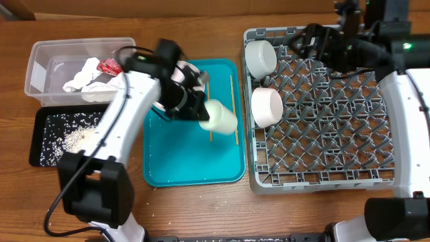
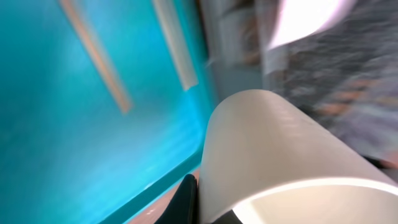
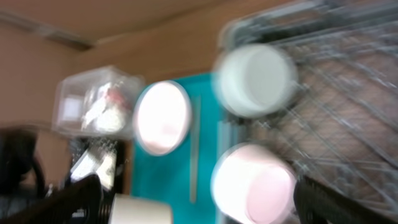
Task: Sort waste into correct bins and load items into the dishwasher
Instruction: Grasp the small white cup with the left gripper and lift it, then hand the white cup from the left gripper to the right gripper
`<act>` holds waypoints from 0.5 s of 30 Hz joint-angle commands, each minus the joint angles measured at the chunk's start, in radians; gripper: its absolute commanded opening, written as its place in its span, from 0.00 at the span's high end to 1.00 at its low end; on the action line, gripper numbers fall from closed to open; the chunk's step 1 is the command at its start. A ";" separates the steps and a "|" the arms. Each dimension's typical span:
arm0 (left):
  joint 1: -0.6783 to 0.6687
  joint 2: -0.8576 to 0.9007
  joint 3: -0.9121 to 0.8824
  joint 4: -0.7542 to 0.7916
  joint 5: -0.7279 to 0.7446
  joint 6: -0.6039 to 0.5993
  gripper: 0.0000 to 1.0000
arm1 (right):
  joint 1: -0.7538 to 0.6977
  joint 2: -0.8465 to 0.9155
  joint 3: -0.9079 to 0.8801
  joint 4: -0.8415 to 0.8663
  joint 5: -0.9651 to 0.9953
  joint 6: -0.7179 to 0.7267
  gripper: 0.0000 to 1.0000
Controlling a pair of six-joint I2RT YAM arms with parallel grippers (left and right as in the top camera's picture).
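Note:
I should pass the cup (image 1: 220, 119) from my left gripper to my right gripper for loading, because the dish rack's free near corner (image 1: 274, 165) is on my right gripper's side.
My left gripper (image 1: 200, 109) is shut on a small white cup (image 1: 220, 116) and holds it on its side above the teal tray (image 1: 188, 168). The cup fills the lower right of the left wrist view (image 2: 280, 149), with one dark finger (image 2: 188, 200) against its wall. Two wooden chopsticks (image 1: 232, 101) lie on the tray and show in the left wrist view (image 2: 96, 56). A pale plate (image 1: 186, 72) lies partly under the left arm. Two bowls (image 1: 261, 57) (image 1: 267, 106) sit in the grey dish rack (image 1: 336, 148). My right gripper (image 1: 310, 42) is open and empty above the rack's far edge.
The clear tub (image 1: 40, 67) at far left holds the white napkin (image 1: 84, 77) and red wrapper (image 1: 109, 65). The black tray (image 1: 44, 138) in front of it holds rice scraps (image 1: 79, 138). The right wrist view is blurred, showing both bowls (image 3: 255, 81) and the plate (image 3: 163, 117).

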 commanded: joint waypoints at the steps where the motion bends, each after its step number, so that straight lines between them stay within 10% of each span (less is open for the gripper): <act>1: 0.163 -0.019 0.036 -0.007 0.578 0.149 0.96 | 0.127 -0.018 -0.119 0.163 -0.286 -0.052 0.00; 6: 0.243 -0.019 0.036 -0.052 0.800 0.148 0.96 | 0.203 -0.016 -0.272 0.537 -0.628 -0.059 0.04; 15: 0.242 -0.019 0.036 -0.052 0.841 0.148 0.96 | 0.313 0.029 -0.283 0.608 -0.660 -0.104 0.27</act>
